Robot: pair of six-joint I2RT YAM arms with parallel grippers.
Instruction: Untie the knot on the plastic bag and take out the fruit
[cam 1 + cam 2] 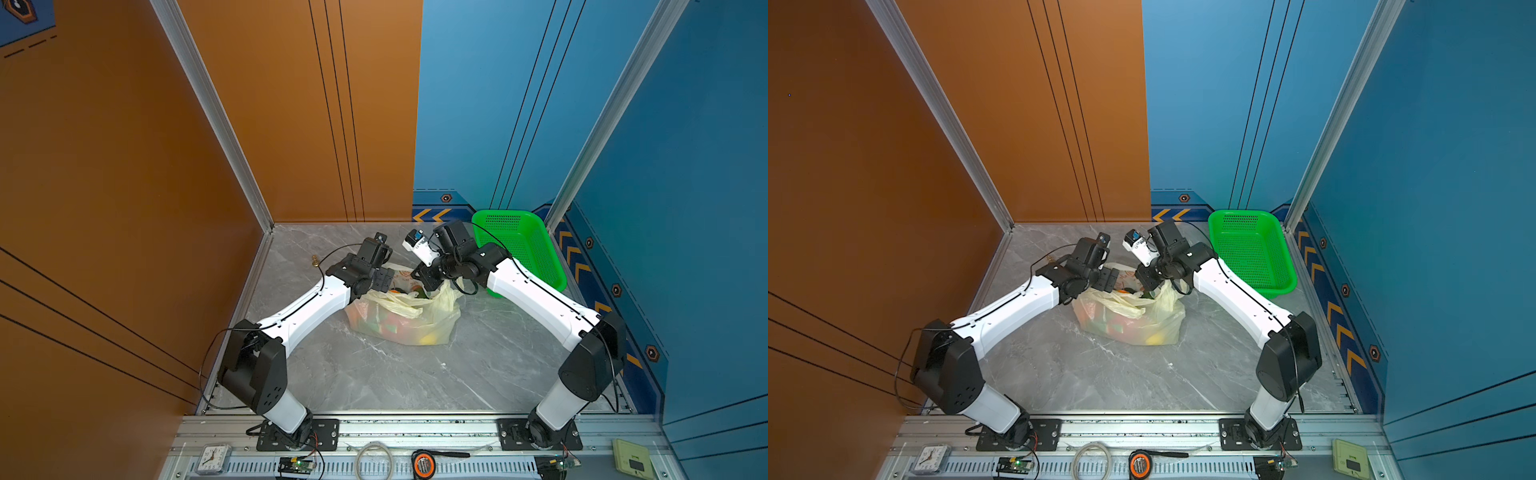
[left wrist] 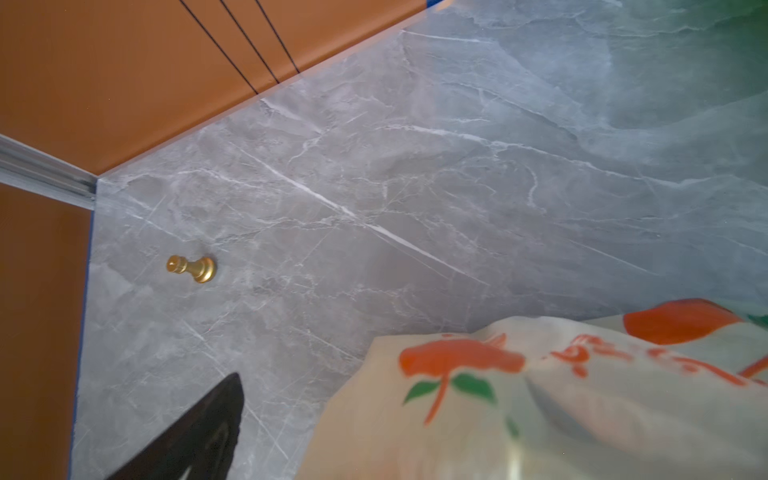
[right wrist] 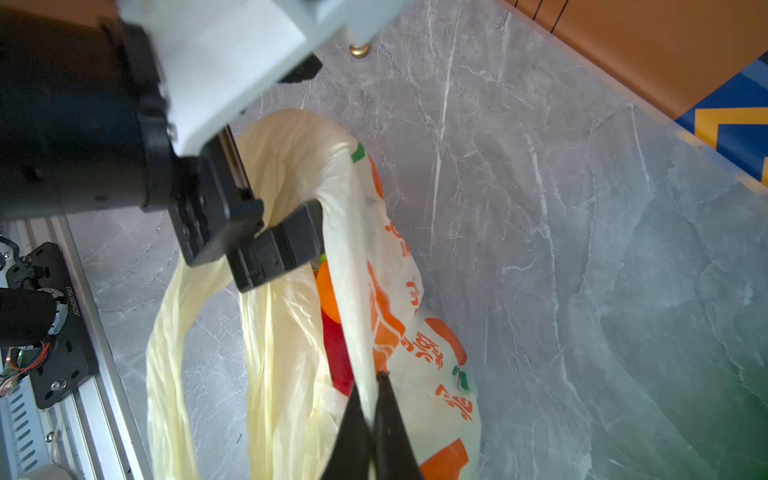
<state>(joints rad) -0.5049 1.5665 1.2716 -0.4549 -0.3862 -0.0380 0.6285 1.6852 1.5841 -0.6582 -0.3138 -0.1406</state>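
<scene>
I should use my left gripper to pull its end of the opening (image 1: 363, 299) away from my right gripper and uncover the fruit, because the bag's front rim (image 1: 397, 304) droops across the bag's opening.
The plastic bag (image 1: 401, 320) lies mid-table in both top views, pale yellow with orange prints. The fruit shows through it: a yellow piece (image 1: 428, 340), an orange one (image 3: 328, 299), a red one (image 3: 337, 357). The knot is out of view; the handle strips (image 1: 399, 305) lie as loose loops across the bag. My right gripper (image 3: 371, 380) is shut on a stretched strip of the bag's rim at the far right of the mouth (image 1: 426, 284). My left gripper (image 1: 388, 280) stands open at the far left of the mouth. One black finger (image 2: 199, 432) shows beside the bag; plastic covers the other.
A green perforated basket (image 1: 521, 249) leans at the back right. A small brass pawn-like figure (image 2: 192, 269) stands near the back left wall (image 1: 315, 261). A clock (image 1: 212, 458) and a tape measure (image 1: 424, 462) sit on the front rail. Walls close in on three sides.
</scene>
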